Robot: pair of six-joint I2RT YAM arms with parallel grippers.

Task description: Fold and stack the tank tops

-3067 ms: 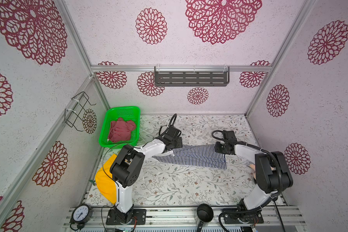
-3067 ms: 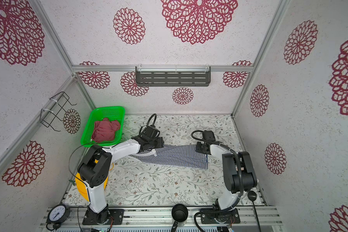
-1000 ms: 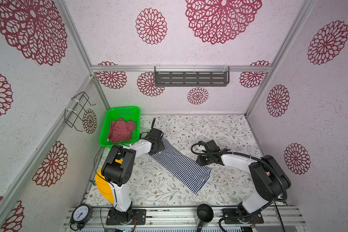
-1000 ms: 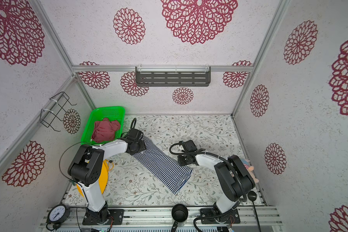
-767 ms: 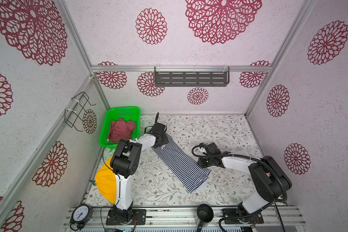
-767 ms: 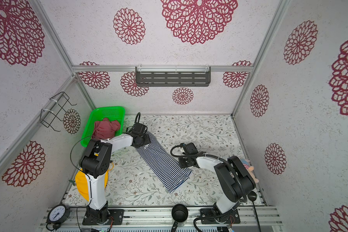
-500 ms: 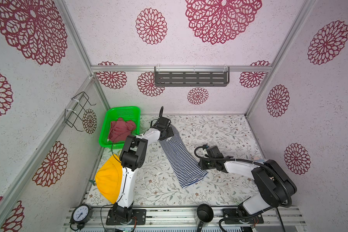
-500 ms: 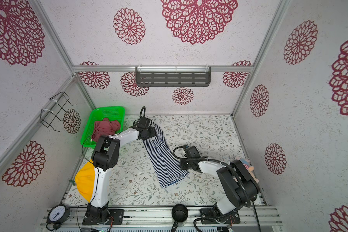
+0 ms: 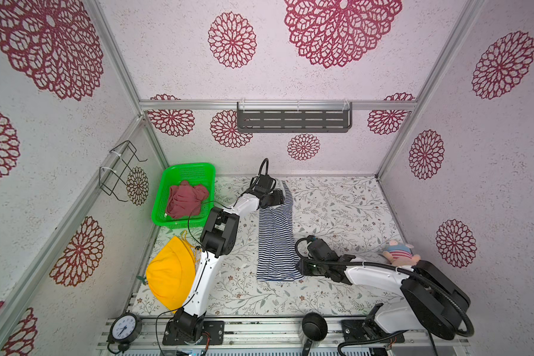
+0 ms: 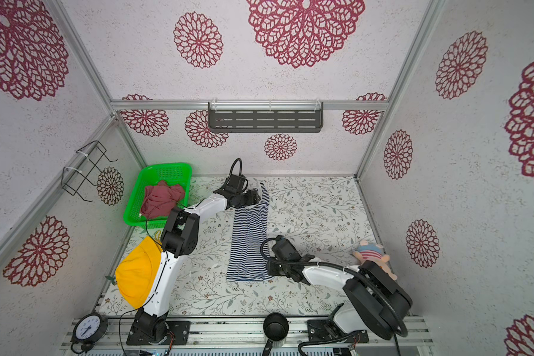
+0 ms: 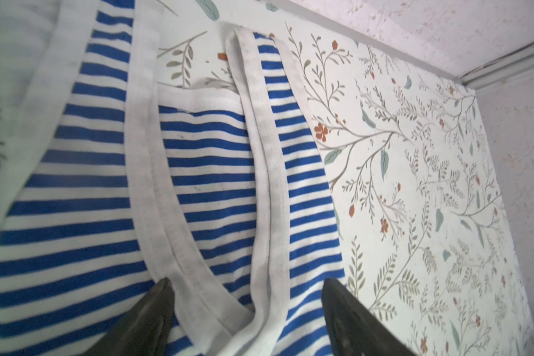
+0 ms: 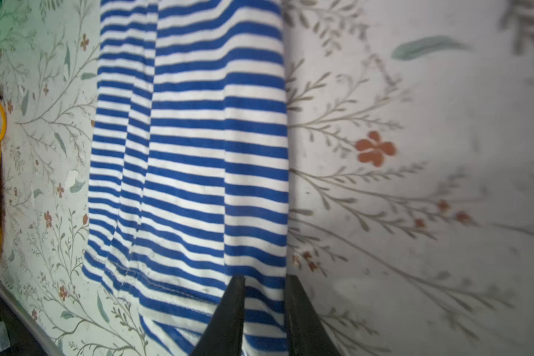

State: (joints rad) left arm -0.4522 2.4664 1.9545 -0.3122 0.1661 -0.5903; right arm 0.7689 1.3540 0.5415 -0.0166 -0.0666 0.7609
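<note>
Next, I move my left gripper away from the tank top's straps and take the hem's loose left corner (image 9: 259,279) with it before folding, because my right gripper is already beside the right corner of the striped tank top's near hem (image 9: 298,277).
The striped tank top (image 9: 275,240) (image 10: 248,240) lies on the floral table as a long narrow folded strip running from back to front. My left gripper (image 9: 276,198) (image 11: 248,282) is at its far end. It is open, its fingers wide apart over the white-edged straps (image 11: 259,154), which lie flat. My right gripper (image 9: 301,268) (image 12: 265,279) is at the near hem, letting go of the striped tank top's right folded edge. The rose-red tank top (image 9: 185,200) (image 10: 161,198) sits crumpled in the green basket (image 9: 195,165).
A yellow hat (image 9: 170,274) lies at the front left beside the left arm's base. A small plush toy (image 9: 398,252) sits by the right wall. A clock (image 9: 124,328) and a black cup (image 9: 314,322) stand on the front rail. A dark shelf (image 9: 293,120) hangs on the back wall.
The striped top swung from a diagonal to straight back-to-front. My left gripper carried the strap end toward the back wall and opened. My right gripper drew the hem toward the front.
</note>
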